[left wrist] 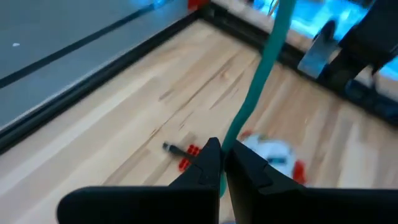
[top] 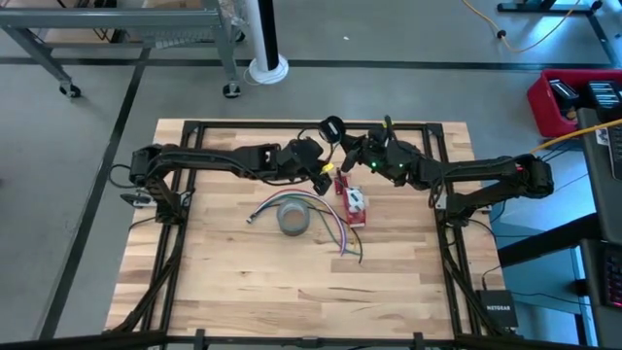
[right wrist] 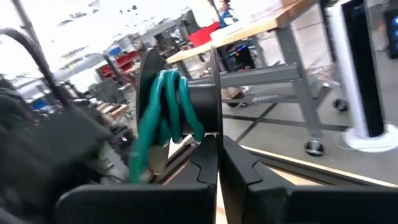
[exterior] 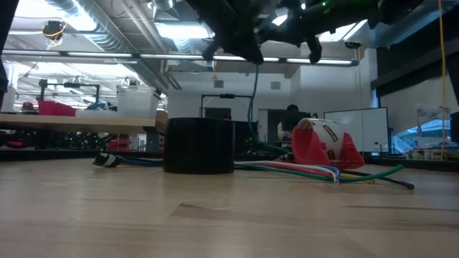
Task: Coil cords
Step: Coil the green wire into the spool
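Observation:
My left gripper should keep pulling the green cord around the core point(right wrist: 204, 99) until the turn is laid and then let go, because the cord runs between the black spool's edges point(right wrist: 173, 104).
A green cord point(left wrist: 261, 81) is wound in a few turns on a black spool point(right wrist: 186, 102), held up over the table's far middle. From there it runs down to the table point(exterior: 254, 93). My right gripper point(top: 346, 139) is shut at the spool point(top: 332, 127). My left gripper point(top: 328, 173), just nearer than the spool, is shut on the green cord below it. More coloured cords point(top: 328, 222) lie loose on the wood. My left gripper pinches the green cord point(left wrist: 231, 140) between its two fingertips; the fingers slant down and lie across the cord. The cord runs straight up from the fingers toward the spool. My right gripper is shut on the spool's thin flange point(right wrist: 214, 74), seen edge-on between its fingers. It comes in about level from the table's right. The spool is lifted clear, its axle lying level.
A grey tape roll point(top: 293, 216) stands at the table's middle, with a red tape dispenser point(top: 352, 202) just right of it. The loose cords fan out from behind the roll toward the near right point(exterior: 337, 172). Bare wood lies toward the near edge.

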### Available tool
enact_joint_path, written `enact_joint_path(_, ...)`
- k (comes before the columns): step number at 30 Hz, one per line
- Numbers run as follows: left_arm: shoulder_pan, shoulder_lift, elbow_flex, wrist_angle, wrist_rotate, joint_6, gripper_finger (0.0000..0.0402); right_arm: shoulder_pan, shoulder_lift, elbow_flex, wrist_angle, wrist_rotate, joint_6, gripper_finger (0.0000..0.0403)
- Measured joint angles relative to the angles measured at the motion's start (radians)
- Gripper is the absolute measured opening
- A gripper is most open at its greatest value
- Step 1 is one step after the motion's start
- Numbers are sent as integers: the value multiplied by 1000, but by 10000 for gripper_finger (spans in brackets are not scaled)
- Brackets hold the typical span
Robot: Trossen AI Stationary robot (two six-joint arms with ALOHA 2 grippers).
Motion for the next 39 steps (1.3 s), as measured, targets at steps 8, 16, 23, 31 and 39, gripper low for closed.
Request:
enact_joint_path(8, -2, 12, 0, -102, -110, 13, 2, 0, -35, 0, -71, -25, -1, 3)
enact_joint_path(16, 33, -25, 0, -182, -161, 64, 1, 1, -92, 1, -242, -126, 61, 3)
enact_joint_path(23, 91, -25, -1, -183, -119, 99, 11, 1, -93, 1, -397, -182, 86, 3)
enact_joint_path(31, 137, -25, -2, -180, -4, 165, 24, 1, -93, 1, -533, -185, 81, 3)
enact_joint_path(39, 168, -25, -2, -119, 33, 193, 26, 1, -50, 1, -553, -239, 80, 3)
